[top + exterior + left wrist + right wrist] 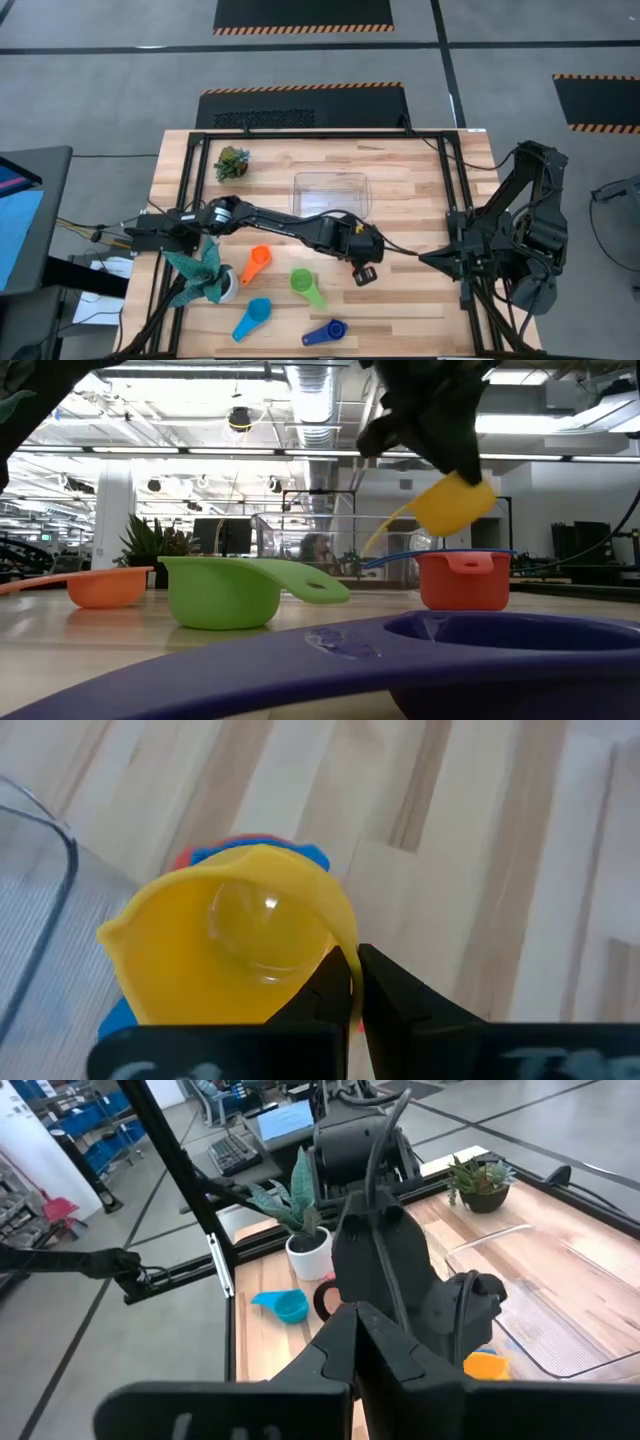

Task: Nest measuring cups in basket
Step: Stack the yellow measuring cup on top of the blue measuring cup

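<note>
The yellow cup slanting point(453, 507) over the blue cup should be let go by my left gripper. Then my left gripper should push the yellow cup's raised rim point(454, 478) down so that the yellow cup nests level.
My left gripper point(364, 272) hangs over the table just near-right of the clear basket point(331, 192) and is shut on a yellow measuring cup point(455, 505). Right under the yellow cup a red cup point(460, 582) stands on the table with a blue cup point(300, 855) inside it. The orange cup point(257, 263), green cup point(305, 285), light blue cup point(252, 318) and dark blue cup point(325, 332) lie apart on the near part of the table. My right gripper point(355, 1315) waits, shut, at the table's right edge. My left gripper point(355, 960) pinches the yellow cup's side wall at the rim point(347, 942), one finger inside the bowl and one outside. The fingers come from above, pointing down. The cup is lifted clear and tilted, and its handle point(385, 532) slants downward.
A leafy plant in a white pot point(205, 275) stands at the near left under my left arm. A small green plant point(232, 162) sits at the far left. A black frame runs round the table's edge. Bare wood lies between the basket and the right edge.
</note>
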`<action>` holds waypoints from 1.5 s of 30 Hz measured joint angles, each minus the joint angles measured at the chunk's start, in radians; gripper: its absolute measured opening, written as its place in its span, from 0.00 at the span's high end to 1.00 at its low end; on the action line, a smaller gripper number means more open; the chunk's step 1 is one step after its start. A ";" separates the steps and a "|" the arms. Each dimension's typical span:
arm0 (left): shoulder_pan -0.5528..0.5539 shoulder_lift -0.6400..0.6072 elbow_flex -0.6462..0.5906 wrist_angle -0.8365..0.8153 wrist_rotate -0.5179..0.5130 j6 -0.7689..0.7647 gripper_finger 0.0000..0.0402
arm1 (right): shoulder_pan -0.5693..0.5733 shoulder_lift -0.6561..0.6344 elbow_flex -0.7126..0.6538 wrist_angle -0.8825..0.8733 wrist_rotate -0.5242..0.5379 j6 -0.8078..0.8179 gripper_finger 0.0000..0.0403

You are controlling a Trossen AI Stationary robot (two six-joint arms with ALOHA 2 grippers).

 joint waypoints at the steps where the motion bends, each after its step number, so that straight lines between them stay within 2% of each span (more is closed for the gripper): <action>1: 0.002 0.002 0.001 0.019 -0.001 -0.001 1.00 | 0.000 0.000 0.000 0.000 0.000 0.000 0.93; 7: 0.007 0.004 0.002 0.039 -0.024 0.022 1.00 | 0.003 0.000 0.000 0.000 -0.001 0.000 0.93; 11: 0.013 0.004 0.002 0.045 0.034 0.044 0.99 | 0.004 0.000 0.000 0.000 -0.001 0.000 0.93; 18: 0.015 0.028 -0.006 0.052 0.041 0.058 0.94 | 0.004 0.000 0.000 0.000 -0.001 0.000 0.93; 29: 0.031 0.035 -0.001 0.019 0.037 0.074 0.81 | 0.004 0.000 0.000 0.000 -0.031 0.000 0.93; 34: 0.037 0.035 0.000 0.010 0.041 0.035 0.77 | 0.004 0.000 0.000 -0.001 -0.045 -0.002 0.93; 45: 0.015 -0.022 0.001 -0.003 0.064 -0.005 0.76 | 0.005 0.000 0.000 -0.005 -0.049 -0.009 0.93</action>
